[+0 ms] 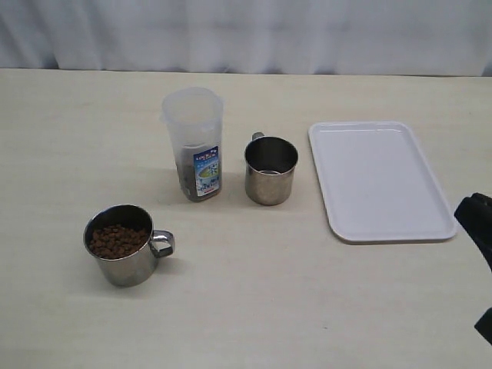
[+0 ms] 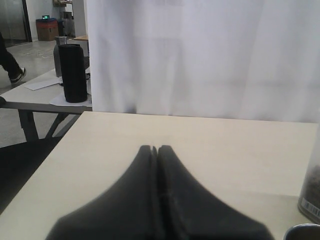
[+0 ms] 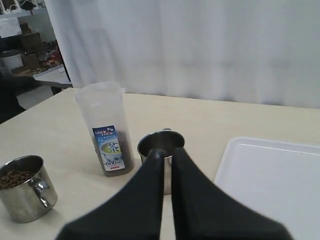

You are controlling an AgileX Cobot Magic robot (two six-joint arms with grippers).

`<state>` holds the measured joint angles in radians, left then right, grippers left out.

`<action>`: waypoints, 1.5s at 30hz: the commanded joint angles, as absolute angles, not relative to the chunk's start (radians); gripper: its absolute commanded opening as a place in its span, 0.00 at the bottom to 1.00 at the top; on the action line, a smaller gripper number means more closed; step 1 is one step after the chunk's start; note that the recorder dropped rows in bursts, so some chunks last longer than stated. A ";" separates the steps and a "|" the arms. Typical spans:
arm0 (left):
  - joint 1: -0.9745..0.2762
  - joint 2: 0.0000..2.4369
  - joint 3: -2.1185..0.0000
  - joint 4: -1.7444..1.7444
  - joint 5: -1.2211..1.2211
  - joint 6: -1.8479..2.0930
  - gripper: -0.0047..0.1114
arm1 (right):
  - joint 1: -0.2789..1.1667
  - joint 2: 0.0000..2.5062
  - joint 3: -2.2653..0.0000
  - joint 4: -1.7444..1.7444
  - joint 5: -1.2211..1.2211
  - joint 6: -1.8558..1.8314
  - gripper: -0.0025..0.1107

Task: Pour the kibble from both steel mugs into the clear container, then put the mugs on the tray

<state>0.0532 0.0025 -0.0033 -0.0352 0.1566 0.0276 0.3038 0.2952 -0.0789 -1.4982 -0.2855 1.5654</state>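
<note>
I see the middle mug empty point(image 1: 271, 159) and kibble in the front mug point(image 1: 127, 254). Next, I move my right gripper back so my left gripper can grab the front mug.
One steel mug point(image 1: 123, 254) stands at the front left with brown kibble point(image 1: 117, 240) inside, its handle pointing right. The other steel mug point(image 1: 270, 171) stands mid-table and looks empty. Just left of it is the tall clear container point(image 1: 192, 142), with some kibble low inside. The white tray point(image 1: 380, 181) lies flat to the right, with nothing on it. My right gripper point(image 3: 166, 152) is shut and holds nothing; it hangs short of the middle mug point(image 3: 161, 141). My left gripper point(image 2: 154, 148) is shut over bare table and holds nothing.
A dark part of the right arm point(image 1: 478, 219) shows at the right edge, just past the tray's near corner. A white curtain point(image 1: 246, 34) hangs behind the table's far edge. The container's wall point(image 2: 312, 192) and a mug rim point(image 2: 302, 232) edge the left wrist view.
</note>
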 commanded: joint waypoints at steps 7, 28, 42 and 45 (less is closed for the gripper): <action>0.045 0.000 0.000 -0.035 0.144 0.025 0.04 | 0.201 0.159 -0.076 -1.495 -0.319 1.572 0.06; 0.045 0.000 0.000 -0.039 0.144 0.025 0.04 | 0.166 0.000 0.000 -0.873 -0.042 1.076 0.06; 0.045 0.000 0.000 -0.039 0.144 0.025 0.04 | 0.166 0.000 0.000 -0.146 0.168 0.183 0.06; 0.045 0.000 0.000 -0.039 0.144 0.025 0.04 | 0.166 0.000 0.000 -0.132 0.170 0.165 0.06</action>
